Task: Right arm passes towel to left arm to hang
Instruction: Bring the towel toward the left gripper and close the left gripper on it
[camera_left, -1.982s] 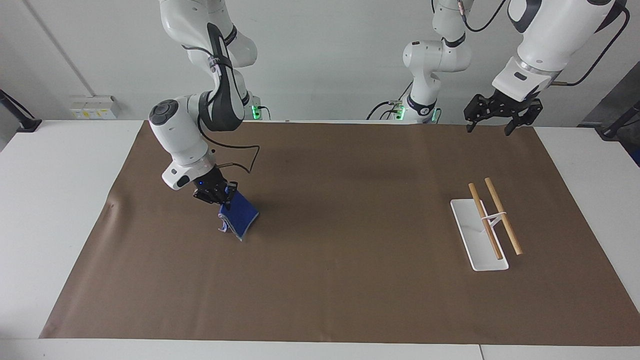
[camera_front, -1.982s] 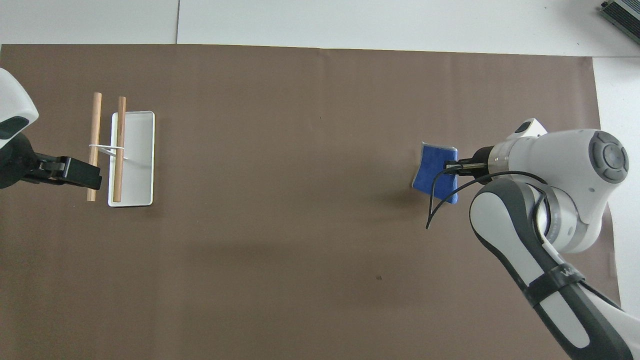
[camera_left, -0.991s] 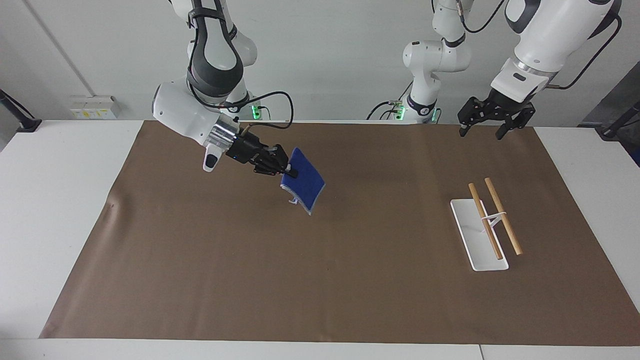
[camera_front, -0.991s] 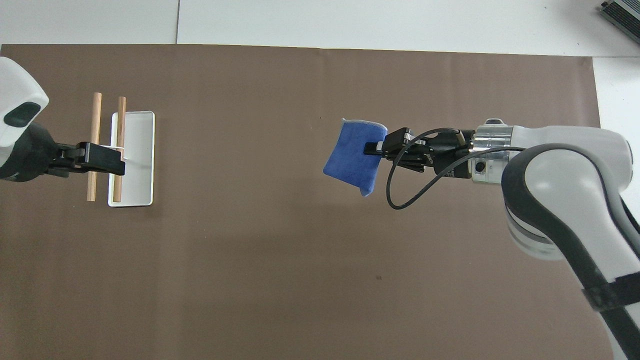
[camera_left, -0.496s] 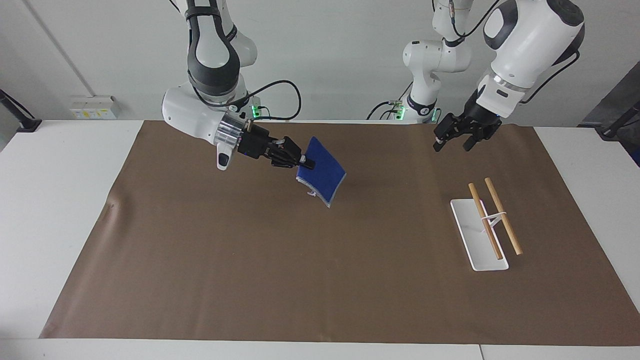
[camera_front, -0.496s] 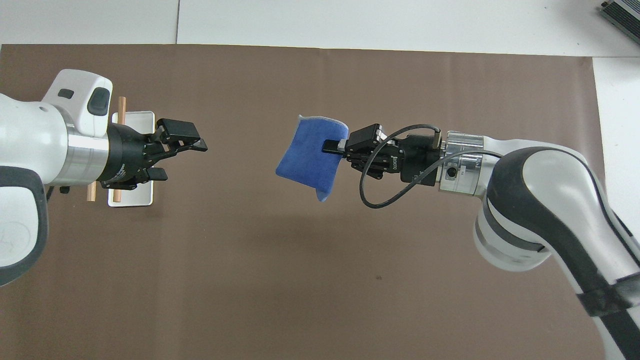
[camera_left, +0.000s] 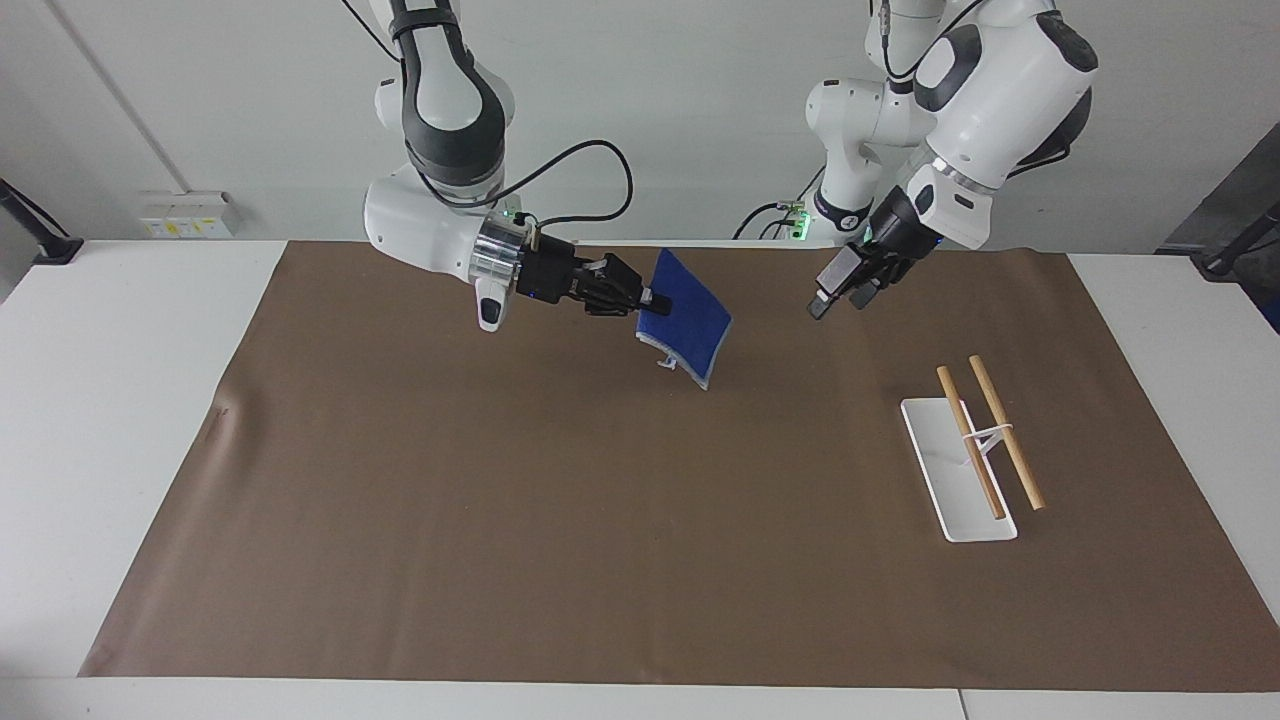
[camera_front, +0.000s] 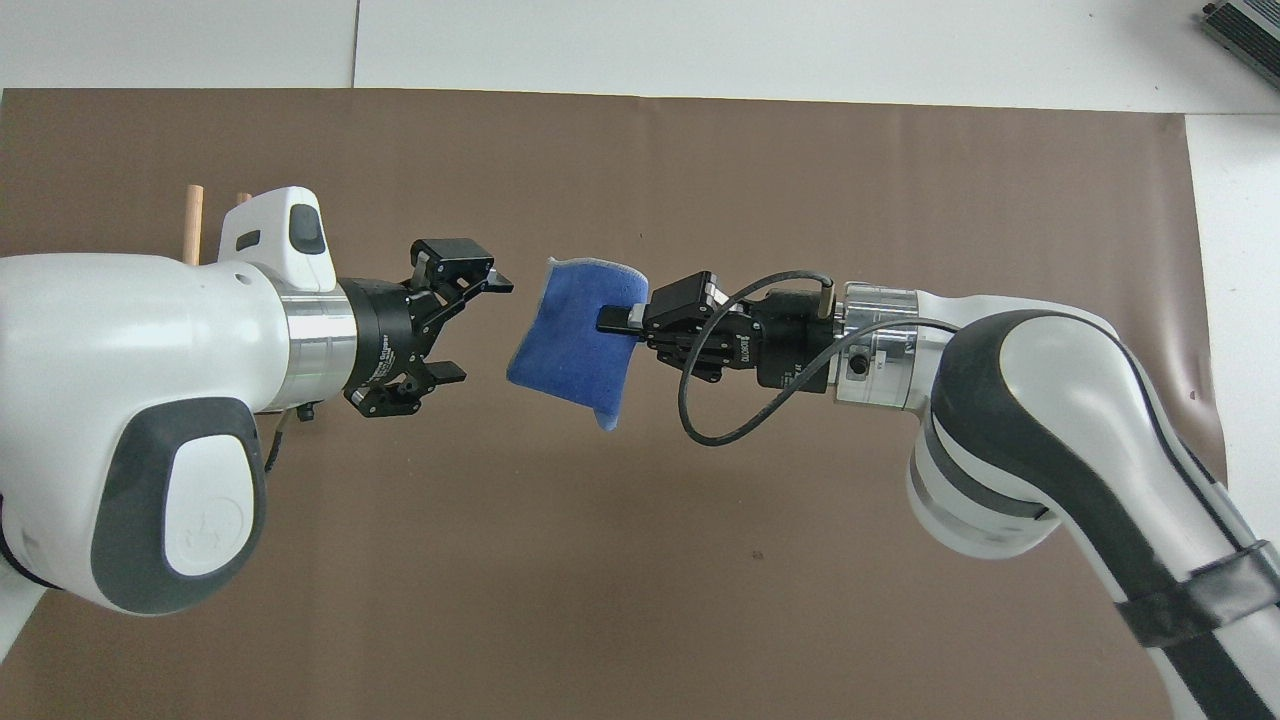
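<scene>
The towel's loose edge (camera_front: 533, 314) is facing my open left gripper with a short gap between them, so my right gripper should stay still while my left gripper takes hold of that edge.
The blue towel (camera_left: 692, 318) hangs in the air over the middle of the brown mat, held by one edge; it also shows in the overhead view (camera_front: 570, 345). My right gripper (camera_left: 655, 301) is shut on that edge and points level toward the left arm's end (camera_front: 612, 320). My left gripper (camera_left: 832, 292) is open and empty, up in the air, a short gap from the towel's free edge and apart from it (camera_front: 478, 328).
A white rack base (camera_left: 955, 485) with two wooden rods (camera_left: 1005, 432) stands on the brown mat (camera_left: 600, 520) toward the left arm's end. In the overhead view the left arm covers most of it; only the rod tips (camera_front: 193, 208) show.
My right gripper lifted the towel off the mat and carried it toward the middle. My left gripper came in from its end of the table toward the towel, staying open.
</scene>
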